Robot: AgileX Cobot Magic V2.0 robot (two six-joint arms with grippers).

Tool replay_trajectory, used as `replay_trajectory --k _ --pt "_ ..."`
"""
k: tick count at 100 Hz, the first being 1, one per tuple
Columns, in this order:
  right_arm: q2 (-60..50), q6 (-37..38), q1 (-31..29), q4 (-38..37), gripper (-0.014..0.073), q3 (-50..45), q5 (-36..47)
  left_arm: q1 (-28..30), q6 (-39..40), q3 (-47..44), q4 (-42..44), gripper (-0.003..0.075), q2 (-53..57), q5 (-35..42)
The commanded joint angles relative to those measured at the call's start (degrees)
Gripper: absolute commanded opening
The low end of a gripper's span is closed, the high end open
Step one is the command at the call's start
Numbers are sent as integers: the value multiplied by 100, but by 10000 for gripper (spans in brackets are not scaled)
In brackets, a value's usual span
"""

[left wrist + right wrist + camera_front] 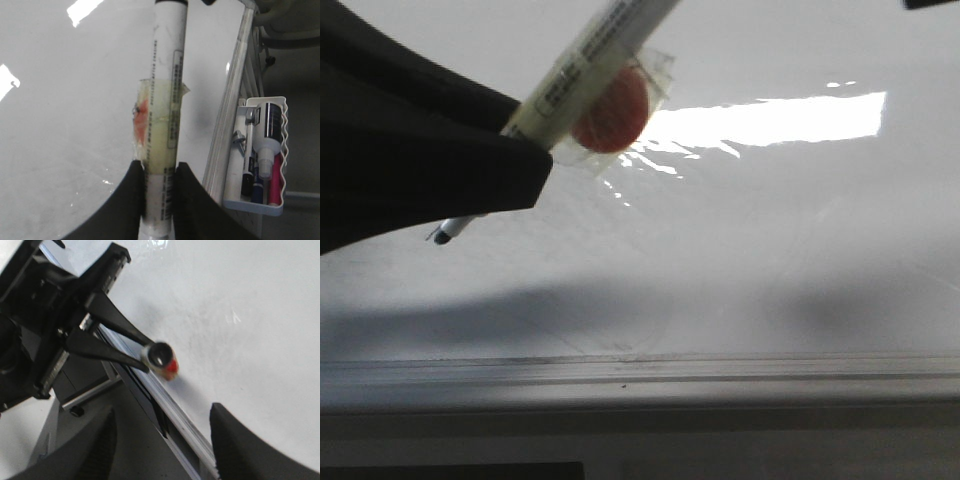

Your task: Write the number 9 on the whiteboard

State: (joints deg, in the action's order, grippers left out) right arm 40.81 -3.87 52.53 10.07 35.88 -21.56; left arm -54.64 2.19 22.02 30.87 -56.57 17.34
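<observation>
My left gripper is gripping the marker pen near its dark tip (444,237). Next, my right gripper takes hold of the pen body's free upper end (626,25) before it writes the 9.
My left gripper (532,135) is shut on a white marker pen (590,60) that lies slanted over the whiteboard (740,250). An orange disc (612,112) is taped to the pen's barrel. The pen's thin dark tip (442,237) sticks out below the gripper, close to the board; I cannot tell if it touches. In the left wrist view the fingers (134,185) clamp the pen (167,100). My right gripper (164,410) is open and empty over the board's frame edge, looking at the left gripper (142,350). No drawn black number 9 shows on the board.
The silver-grey frame (640,368) runs along the board's near edge. A bright glare patch (770,120) lies on the board. A white tray (277,200) with several spare markers hangs beside the frame (232,105).
</observation>
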Motion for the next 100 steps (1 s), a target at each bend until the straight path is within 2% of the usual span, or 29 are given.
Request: replay_trajectory --k 1,32,39,55,63,70,87,92,100 --pt "435 31 48 270 363 354 629 -39 44 195 11 -20 40 310" --pt "1671 31 277 328 363 1098 625 -39 44 195 11 -20 40 276" --pt "1795 31 277 328 337 1193 609 -39 44 195 11 -20 40 276" --pt "1855 31 251 328 68 1257 320 -39 44 195 -47 -20 40 276" --pt "1844 31 221 328 -65 1257 242 -39 44 195 -382 -17 40 276" --pt "1844 31 221 328 -69 1257 238 -39 44 195 -396 27 40 276" --pt "1844 -145 236 318 -70 1257 214 -39 44 195 -465 262 84 276" --pt "1844 -153 236 318 -71 1257 272 -28 44 195 -666 291 138 121" --pt "1844 -153 223 318 -71 1284 313 8 44 195 -970 296 334 -391"
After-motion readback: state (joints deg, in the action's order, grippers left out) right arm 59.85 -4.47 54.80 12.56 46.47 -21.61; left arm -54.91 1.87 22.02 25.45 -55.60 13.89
